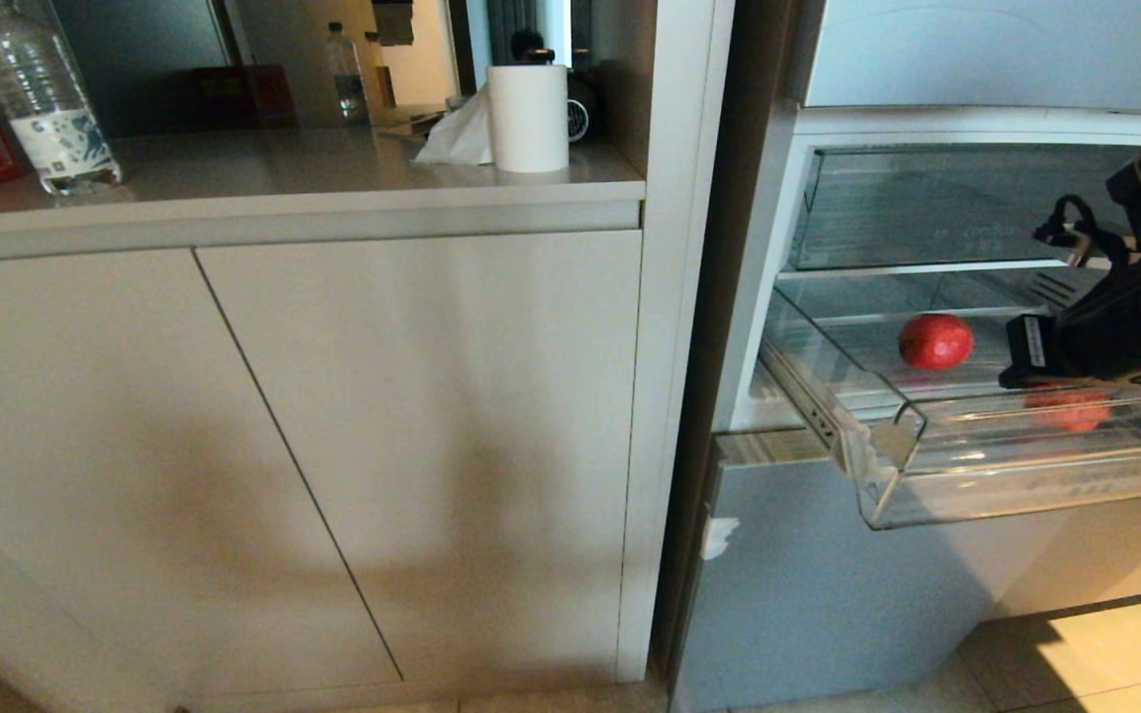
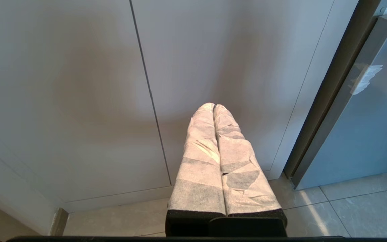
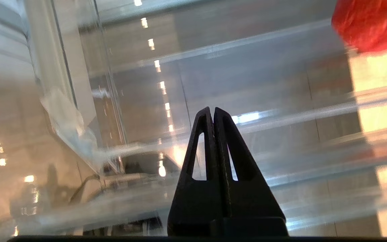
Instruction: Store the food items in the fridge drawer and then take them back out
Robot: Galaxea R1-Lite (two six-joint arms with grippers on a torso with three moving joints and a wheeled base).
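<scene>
My right gripper should pull the drawer front (image 1: 983, 501) farther out before it reaches back, because the glossy red food item (image 1: 936, 343) is back toward the fridge in the partly open drawer.
The clear fridge drawer (image 1: 1026, 485) is pulled out of the open fridge. A glossy red food item (image 1: 935, 341) lies on its bottom toward the back left. My right arm (image 1: 1125, 307) reaches over the drawer from the right, its fingertips hidden in the head view. In the right wrist view my right gripper (image 3: 211, 109) is shut and empty above the ribbed drawer bottom (image 3: 281, 117), with a red food item (image 3: 368, 23) off to one side, apart from the fingers. A red blur (image 1: 1066, 408) shows through the drawer wall under the arm; it is a second piece. My left gripper (image 2: 213, 106) is shut, parked low before the cabinet doors.
A deeper clear bin (image 1: 927, 208) sits above the drawer. The silver-blue fridge panel (image 1: 828, 594) is below it. Left of the fridge stand pale cabinet doors (image 1: 412, 446) under a counter holding a water bottle (image 1: 41, 99) and a white paper roll (image 1: 528, 117).
</scene>
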